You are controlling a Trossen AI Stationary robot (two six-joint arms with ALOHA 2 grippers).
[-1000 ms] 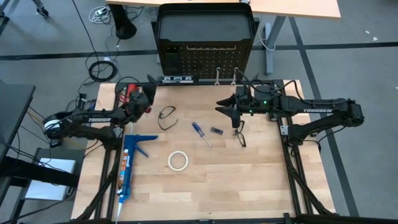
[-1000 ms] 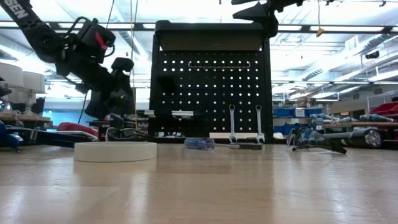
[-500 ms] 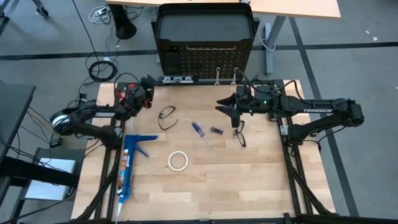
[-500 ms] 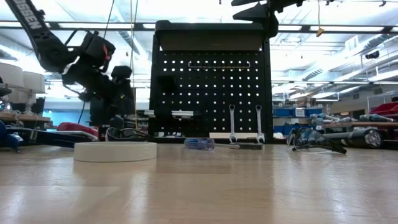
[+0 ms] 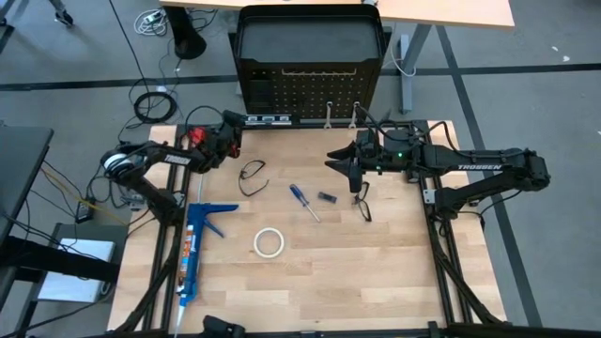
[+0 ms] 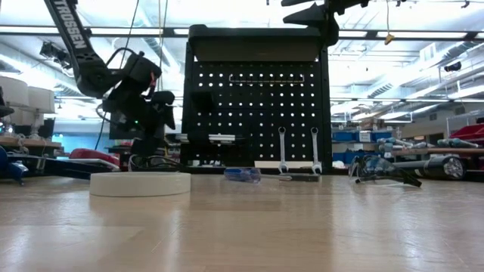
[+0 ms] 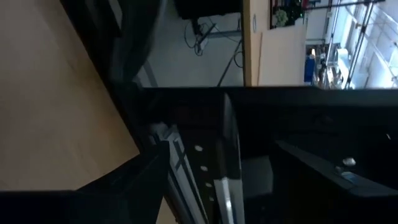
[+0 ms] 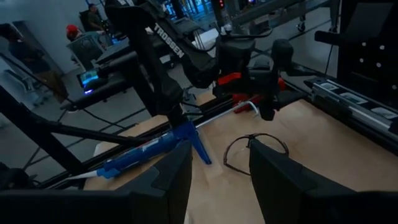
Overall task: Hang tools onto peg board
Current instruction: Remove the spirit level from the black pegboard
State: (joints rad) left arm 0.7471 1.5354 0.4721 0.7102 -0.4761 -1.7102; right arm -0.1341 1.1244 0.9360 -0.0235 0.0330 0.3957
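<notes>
The silver bar's end [image 5: 289, 120] is clear of the black frame, so the whole bar [image 5: 269, 120] will come loose and stay straight when the robot lifts it.
The peg board [image 5: 310, 89] stands upright at the table's far edge. Two silver wrenches [image 6: 282, 149] [image 6: 314, 149] hang on its lower right. On the table lie two safety glasses [image 5: 252, 176] [image 5: 362, 205], the blue-handled screwdriver [image 5: 302, 201], the pen-like tool [image 5: 326, 197] and the white tape roll [image 5: 269, 242]. My left gripper [image 5: 229, 141] is open and empty above the table's far left, close to the board's lower left corner. My right gripper [image 5: 338, 161] is open and empty, high above the table, right of the middle.
A long blue caulking gun [image 5: 195, 246] lies along the table's left edge. A red-handled tool [image 5: 195, 139] lies at the far left corner behind my left gripper. Most of the near half of the table [image 5: 357, 282] is bare wood.
My left gripper has gone toward the table's far edge and a little right, toward the peg board's lower left corner, and it has turned as its arm swung round. It has stayed empty. Nothing on the table has moved.
</notes>
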